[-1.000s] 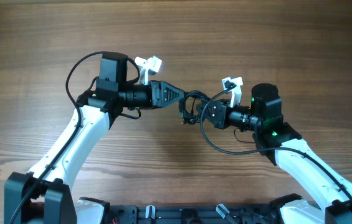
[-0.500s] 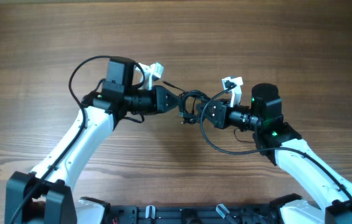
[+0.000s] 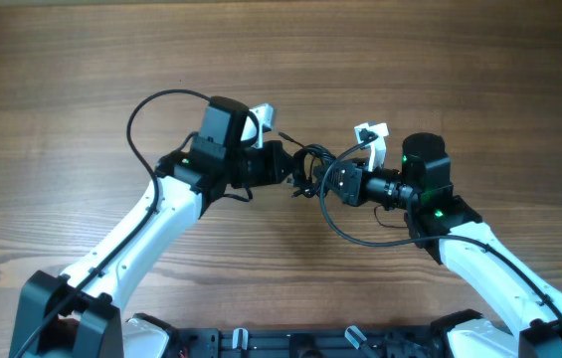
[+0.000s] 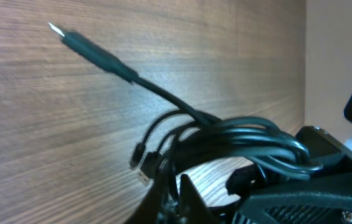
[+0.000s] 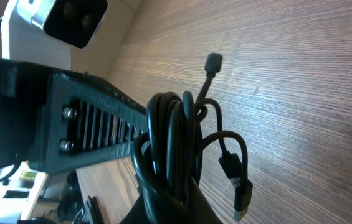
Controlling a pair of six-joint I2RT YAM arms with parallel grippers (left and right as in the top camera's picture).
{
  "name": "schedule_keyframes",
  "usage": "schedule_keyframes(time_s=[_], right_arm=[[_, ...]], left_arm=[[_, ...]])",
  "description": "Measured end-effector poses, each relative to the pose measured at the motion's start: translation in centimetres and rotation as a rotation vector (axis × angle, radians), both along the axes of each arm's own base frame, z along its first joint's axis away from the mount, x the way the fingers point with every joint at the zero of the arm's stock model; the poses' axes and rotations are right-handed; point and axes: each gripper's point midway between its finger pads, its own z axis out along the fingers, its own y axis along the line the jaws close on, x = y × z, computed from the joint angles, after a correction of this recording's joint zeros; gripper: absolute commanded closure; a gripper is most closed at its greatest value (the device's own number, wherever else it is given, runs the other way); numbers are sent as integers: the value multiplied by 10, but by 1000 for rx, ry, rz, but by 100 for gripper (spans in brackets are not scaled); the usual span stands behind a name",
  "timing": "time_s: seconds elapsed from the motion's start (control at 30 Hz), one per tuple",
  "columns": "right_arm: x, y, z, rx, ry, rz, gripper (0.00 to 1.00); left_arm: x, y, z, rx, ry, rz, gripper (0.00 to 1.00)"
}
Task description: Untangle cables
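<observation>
My right gripper is squeezing the coiled strands of cable [image 5: 174, 138] together. Next, my left gripper moves away and grabs the bundle's loose loop [image 4: 191, 150] before my right gripper opens.
The cables [image 3: 307, 169] are a small bundle of thin black cords held above the table between both grippers. My right gripper [image 3: 326, 182] is shut on the coiled bundle [image 5: 171, 146], with USB plugs [image 5: 240, 190] dangling at the right. My left gripper [image 3: 288, 166] meets the bundle from the left. In the left wrist view its fingers [image 4: 177, 194] are pinched together on a thin strand below the coil [image 4: 238, 134]. One cord with a plug end [image 4: 95, 53] sticks out to the upper left, and small plugs [image 4: 141, 165] hang by the fingers.
The wooden table [image 3: 410, 60] lies under both arms. A thicker black arm cable [image 3: 355, 231] loops below the right wrist, and another [image 3: 156, 104] arcs over the left arm. The robot base [image 3: 290, 343] is at the front edge.
My left arm has moved right and turned, bringing its gripper in against the bundle. The right arm and the bundle have stayed in place.
</observation>
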Motion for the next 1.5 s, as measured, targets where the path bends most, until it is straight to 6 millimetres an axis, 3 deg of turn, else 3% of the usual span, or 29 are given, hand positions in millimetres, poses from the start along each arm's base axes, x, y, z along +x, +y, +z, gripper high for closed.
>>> schedule_keyframes(time_s=[0.1,0.33,0.6,0.7,0.8,0.87,0.97,1.1,1.33,1.5], right_arm=[[-1,1,0,3,1,5,96],[-4,2,1,12,5,22,95],[-6,-1,-7,-7,49,6,96],[-5,-6,-17,-43,90,-32,96],[-7,-9,-25,-66,125,-47,96],[-7,-11,-28,-75,134,-54,96],[-7,-11,-28,-78,134,-58,96],[-7,-10,-27,-73,126,-53,96],[-2,7,16,18,-133,79,96],[7,5,23,19,-175,43,96]], left_arm=[[-7,-9,-5,4,15,-28,85],[-15,-20,-16,21,39,-60,96],[5,-23,-6,-23,-3,18,96],[15,-12,-2,-66,40,78,96],[39,21,1,-94,59,197,96],[60,55,9,-109,38,303,96],[66,68,16,-118,25,341,96],[65,69,15,-119,37,349,76],[42,68,1,-63,81,255,59],[31,55,9,-94,6,85,53]])
